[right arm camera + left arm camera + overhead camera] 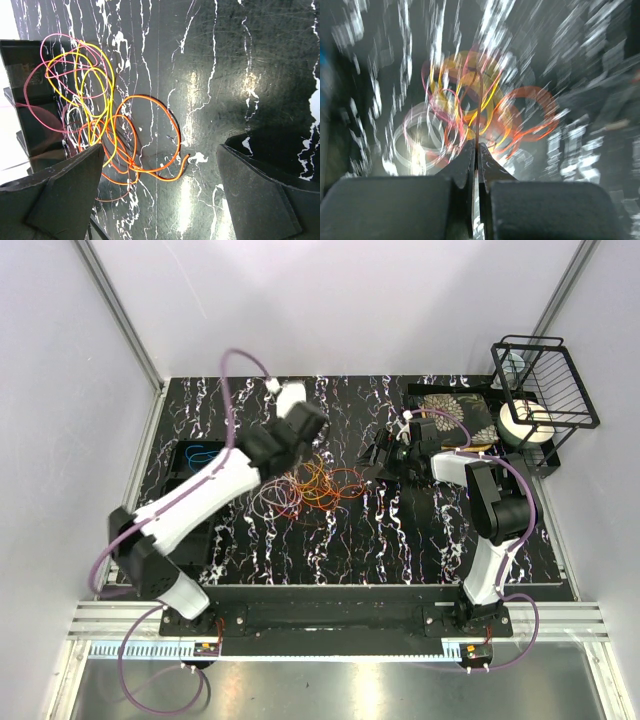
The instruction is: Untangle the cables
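The reddish piece of cable point(480, 95) in my left gripper runs in among the tangle's loops. My right gripper should hold the pink cable steady before I pull the reddish piece free.
The cables point(312, 488) lie as a loose tangle of orange, yellow, red and pale loops mid-table. My left gripper point(308, 442) hangs over the tangle's back-left edge. In the blurred left wrist view it point(477, 145) is shut on one thin reddish strand point(478, 107) that rises from its tips into the heap. My right gripper point(385, 462) sits just right of the tangle. It point(160, 185) is open, with an orange cable's free end point(187, 158) lying between its fingers on the table. Yellow loops point(108, 100) and pink loops point(60, 37) lie beyond its left finger point(60, 195).
A black tray point(180, 480) at the left holds a blue cable point(203, 454). A black wire rack point(548, 380) stands at the back right beside a white roll point(525, 422) and a patterned black box point(452, 412). Grey walls close in three sides.
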Motion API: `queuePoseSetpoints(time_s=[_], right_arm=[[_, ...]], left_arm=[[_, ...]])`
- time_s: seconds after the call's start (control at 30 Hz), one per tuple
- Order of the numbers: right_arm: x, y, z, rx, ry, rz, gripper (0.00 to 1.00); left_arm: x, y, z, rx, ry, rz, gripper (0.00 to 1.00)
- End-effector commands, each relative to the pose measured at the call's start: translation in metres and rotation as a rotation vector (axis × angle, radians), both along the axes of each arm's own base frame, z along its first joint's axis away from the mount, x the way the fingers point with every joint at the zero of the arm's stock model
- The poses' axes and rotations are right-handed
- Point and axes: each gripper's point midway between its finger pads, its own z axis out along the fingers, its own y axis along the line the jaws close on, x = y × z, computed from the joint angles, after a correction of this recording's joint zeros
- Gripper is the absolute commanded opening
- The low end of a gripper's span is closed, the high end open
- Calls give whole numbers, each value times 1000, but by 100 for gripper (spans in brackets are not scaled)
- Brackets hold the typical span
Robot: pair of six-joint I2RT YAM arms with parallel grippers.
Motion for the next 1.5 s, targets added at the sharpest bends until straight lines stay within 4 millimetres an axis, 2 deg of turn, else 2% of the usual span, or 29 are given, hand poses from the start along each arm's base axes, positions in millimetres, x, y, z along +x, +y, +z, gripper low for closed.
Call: queuePoseSetpoints(time_s=[0.0,0.03,0.1,0.13,0.2,0.27,0.3,0.33,0.4,0.43,0.5,0.53,0.57,0.6,0.63,0.67,0.7,0.77,0.8,0.9,0.97,1.0,1.07,1.27,1.37,1.47], right_arm=[[10,9,16,31,-46,20,100],[10,9,16,31,-46,20,100],[10,8,16,31,-46,19,100],[10,9,16,31,-44,20,100],[10,8,16,30,-45,19,100],[11,8,15,29,-44,18,100],[11,8,16,28,-47,19,100],[11,8,15,29,-44,18,100],[10,9,14,29,-41,21,100],[10,9,14,31,-40,20,100],[10,9,14,33,-39,22,100],[9,10,14,33,-37,25,100],[10,10,14,35,-39,24,100],[9,10,15,37,-39,24,100],[9,10,15,37,-38,25,100],[10,10,15,37,-42,26,100],[10,10,16,38,-43,25,100],[10,11,19,44,-51,31,100],[8,11,20,48,-56,34,100],[5,17,34,100,-90,56,100],[-1,26,55,181,-159,107,100],[-4,29,62,221,-164,112,100],[-11,35,84,293,-245,162,100],[-35,40,131,421,-413,247,100],[-44,41,146,460,-464,278,100],[-49,43,151,486,-484,306,99]], left_arm=[[-12,32,156,-8,-319,-49,0],[-17,35,200,-66,-400,-64,0],[-22,38,239,-77,-483,-117,0],[-28,40,265,-122,-536,-140,0],[-34,40,288,-147,-602,-189,0],[-39,35,288,-179,-629,-234,0],[-38,34,280,-178,-620,-232,0],[-33,29,252,-143,-574,-233,0],[-26,23,214,-111,-493,-232,0],[-23,12,167,-56,-382,-271,0],[-21,2,118,-19,-248,-304,0],[-22,-1,86,42,-135,-319,0],[-24,-6,77,50,-90,-340,0],[-27,-12,74,56,-61,-383,0],[-35,-27,84,-9,-56,-466,0],[-39,-33,92,-40,-78,-507,0],[-40,-34,101,-55,-116,-531,0],[-34,-18,110,-23,-174,-473,3],[-29,-9,106,3,-159,-442,2],[-35,-10,82,12,-40,-505,0],[-38,-12,76,1,-33,-527,0],[-40,-11,65,9,-14,-530,0],[-41,-8,63,13,-17,-528,0],[-39,3,56,26,-2,-516,0],[-39,4,59,11,-3,-521,0],[-43,-3,61,-27,0,-559,0]])
